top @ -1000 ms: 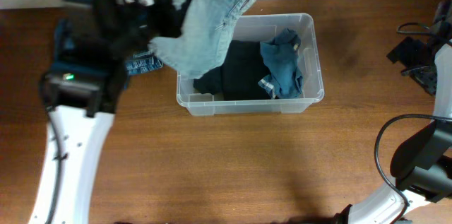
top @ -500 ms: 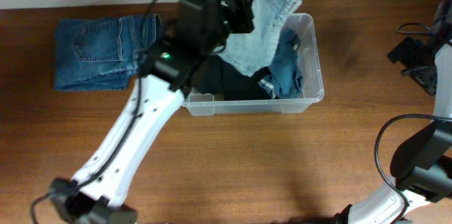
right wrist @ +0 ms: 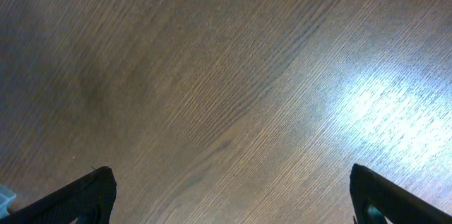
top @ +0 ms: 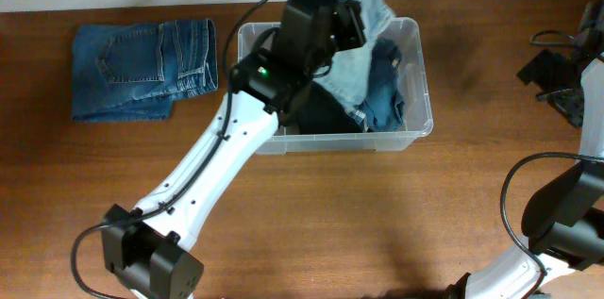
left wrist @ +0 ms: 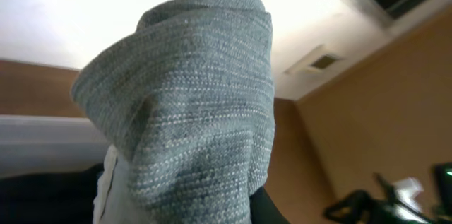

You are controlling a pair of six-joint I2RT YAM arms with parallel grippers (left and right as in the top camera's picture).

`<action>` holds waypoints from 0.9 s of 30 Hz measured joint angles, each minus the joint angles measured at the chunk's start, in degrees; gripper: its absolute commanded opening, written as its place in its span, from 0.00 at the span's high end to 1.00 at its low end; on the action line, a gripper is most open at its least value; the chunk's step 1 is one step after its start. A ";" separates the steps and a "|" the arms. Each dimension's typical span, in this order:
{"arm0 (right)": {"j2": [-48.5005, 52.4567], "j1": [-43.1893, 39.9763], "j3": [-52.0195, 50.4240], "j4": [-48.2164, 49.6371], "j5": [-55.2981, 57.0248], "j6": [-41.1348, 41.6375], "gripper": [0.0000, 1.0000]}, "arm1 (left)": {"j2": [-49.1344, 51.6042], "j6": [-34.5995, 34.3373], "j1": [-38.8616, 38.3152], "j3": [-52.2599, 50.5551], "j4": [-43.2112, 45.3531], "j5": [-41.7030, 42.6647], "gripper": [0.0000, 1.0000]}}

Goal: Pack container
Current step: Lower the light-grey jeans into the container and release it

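My left gripper should next move the light blue jeans toward the container's end away from the folded jeans; it's too early to let go, because the light blue jeans stick out over the container's far rim (top: 376, 7).
The clear plastic container (top: 420, 120) stands at the back middle of the table with dark and blue clothes inside. My left gripper (top: 342, 8) is over its far rim, shut on light blue jeans (top: 357, 2) that hang down into the container. In the left wrist view the light denim (left wrist: 191, 111) fills the middle of the frame and hides most of the fingers. My right gripper (right wrist: 229, 199) is open and empty above bare table; it sits at the far right edge in the overhead view (top: 566, 73).
Folded dark blue jeans (top: 142, 68) lie on the table at the back left. A dark blue garment (top: 382, 91) and a black garment (top: 321, 110) lie inside the container. The right arm's cable loops at the front right (top: 514, 186).
My left gripper has carried the light blue jeans rightward from the container's left end to over its far rim. The folded dark jeans at the left are now uncovered. The right arm has not moved.
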 measured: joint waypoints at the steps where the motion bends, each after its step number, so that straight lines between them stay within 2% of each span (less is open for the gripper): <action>1: 0.00 0.00 0.00 0.00 0.00 -0.02 0.02 | 0.00 -0.17 -0.50 0.00 1.11 0.00 1.00; 7: 0.00 0.00 0.00 0.00 0.00 -0.02 0.02 | 0.00 -0.66 -2.71 0.00 4.96 0.07 0.99; 16: 0.00 0.00 0.00 0.00 0.00 0.00 0.02 | 0.44 -2.60 -3.32 0.00 1.88 0.00 0.99; 27: 0.00 0.00 0.00 0.00 0.00 0.00 0.02 | 5.77 -5.16 -3.28 0.00 0.68 0.02 0.99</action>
